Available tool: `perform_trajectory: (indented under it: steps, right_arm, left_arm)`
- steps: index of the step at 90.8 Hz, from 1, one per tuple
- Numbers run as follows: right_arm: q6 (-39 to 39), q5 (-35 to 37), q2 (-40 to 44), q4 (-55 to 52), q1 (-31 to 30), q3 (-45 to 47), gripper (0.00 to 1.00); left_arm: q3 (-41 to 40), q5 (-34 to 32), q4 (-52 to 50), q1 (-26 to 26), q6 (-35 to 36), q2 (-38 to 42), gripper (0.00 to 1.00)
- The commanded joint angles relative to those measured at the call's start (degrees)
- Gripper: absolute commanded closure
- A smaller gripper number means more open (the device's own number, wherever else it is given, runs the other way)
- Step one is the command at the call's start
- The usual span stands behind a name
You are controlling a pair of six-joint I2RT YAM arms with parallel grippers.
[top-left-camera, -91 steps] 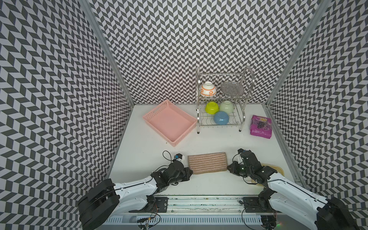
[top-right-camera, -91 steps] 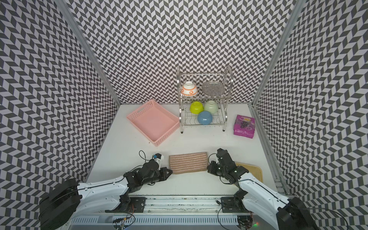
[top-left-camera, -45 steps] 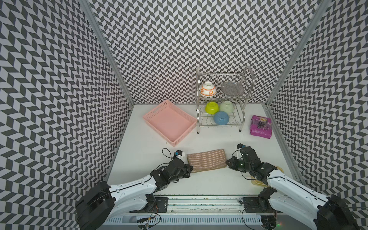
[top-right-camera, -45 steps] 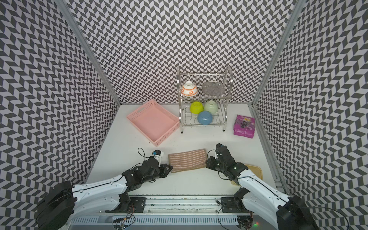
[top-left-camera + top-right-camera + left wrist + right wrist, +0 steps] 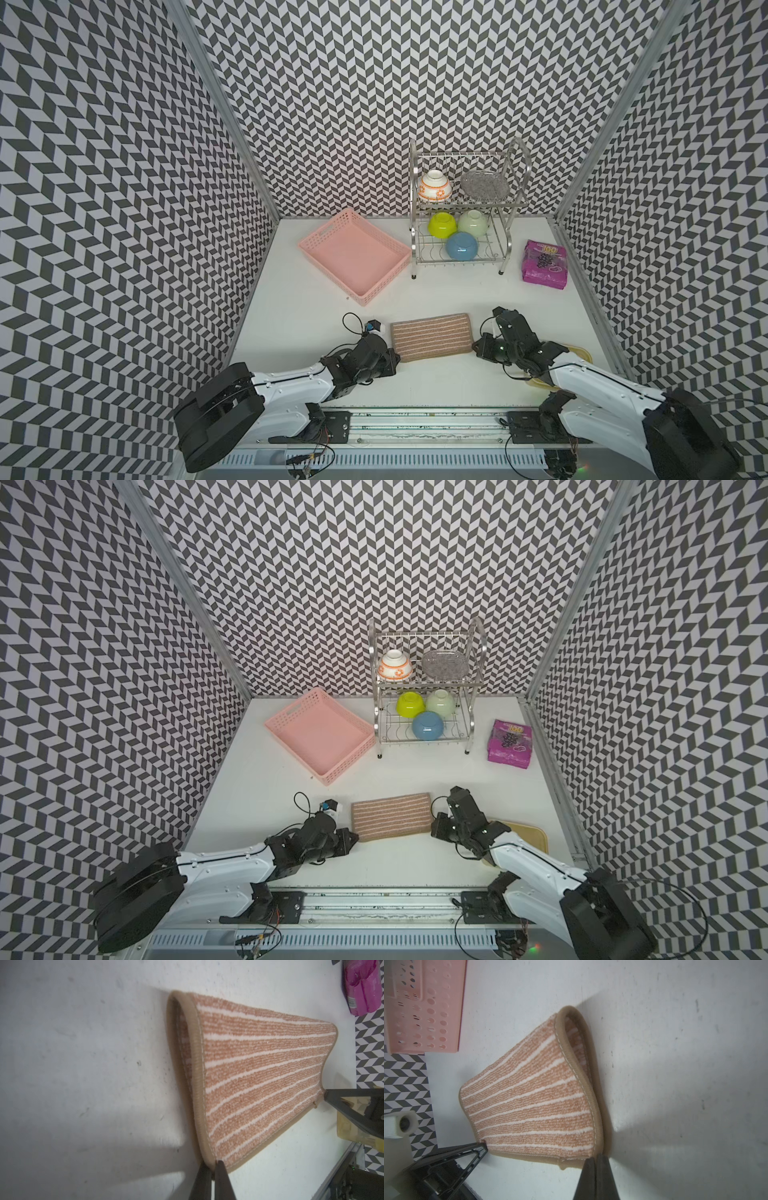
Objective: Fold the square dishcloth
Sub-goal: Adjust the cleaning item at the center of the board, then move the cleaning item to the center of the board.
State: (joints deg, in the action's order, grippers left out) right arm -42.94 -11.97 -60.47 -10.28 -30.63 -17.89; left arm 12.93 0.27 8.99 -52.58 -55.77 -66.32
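The folded dishcloth (image 5: 432,337) is at a slant to the table's front edge, so my left gripper and my right gripper should open, go to the fold's ends (image 5: 397,325) and straighten it.
The square dishcloth (image 5: 432,341) (image 5: 390,816), striped brownish-pink and cream with tan edging, lies folded in half near the table's front edge. The fold is on its far side. My left gripper (image 5: 395,358) (image 5: 355,837) sits low at its near left corner. In the left wrist view the left gripper (image 5: 213,1164) pinches the tan corner of the dishcloth (image 5: 259,1076), with only a thin gap between the jaws. My right gripper (image 5: 476,347) (image 5: 433,827) is at the near right corner. In the right wrist view the right gripper (image 5: 595,1159) is shut on the edging of the dishcloth (image 5: 533,1105).
A pink basket (image 5: 316,245) stands at the back left. Beside it is a metal dish rack (image 5: 513,232) holding bowls. A purple packet (image 5: 544,264) lies at the back right. A tan board (image 5: 579,353) lies under my right arm. A small white and blue part (image 5: 372,326) with a cable is mounted on my left gripper.
Both grippers have shifted slightly while holding the cloth's near corners, the right one moving a little leftward. The cloth's near edge has settled lower and the cloth lies flatter.
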Motion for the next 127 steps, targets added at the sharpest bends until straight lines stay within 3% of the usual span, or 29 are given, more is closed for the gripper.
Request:
perform_trajectory:
  steps: [1,17,34,49,64,74,95,127]
  right_arm:
    - [1.0,1.6,-1.3,3.8,-0.3,0.5,0.88]
    - [2.2,4.1,-1.7,1.9,-0.3,-0.9,0.72]
    - [4.1,8.4,1.2,-2.9,-0.4,-4.7,0.59]
    - [5.8,11.9,2.3,-5.3,-0.3,-8.7,0.59]
    - [8.2,12.3,-0.5,-4.9,-0.4,-12.9,0.65]
    - [9.5,10.0,-3.7,-3.0,-0.7,-14.6,0.72]
    - [9.6,5.7,-10.3,2.1,-1.3,-16.1,0.72]
    - [9.8,8.1,-19.5,5.6,-1.3,-18.6,0.72]
  left_arm:
    - [-0.9,0.5,0.5,0.2,-0.6,0.0,0.77]
    - [0.3,-1.4,-4.3,0.1,0.2,2.4,0.55]
    - [4.4,-7.4,-11.7,0.4,2.9,6.6,0.5]
    - [9.1,-11.5,-14.6,0.8,5.9,8.9,0.52]
    - [10.7,-11.4,-9.3,1.7,7.9,7.6,0.59]
    - [11.3,-10.1,-4.9,2.8,8.6,4.6,0.61]
    - [11.0,-4.4,3.3,8.0,10.9,-2.8,0.66]
    - [10.6,-2.7,8.0,11.2,12.3,-13.5,0.68]
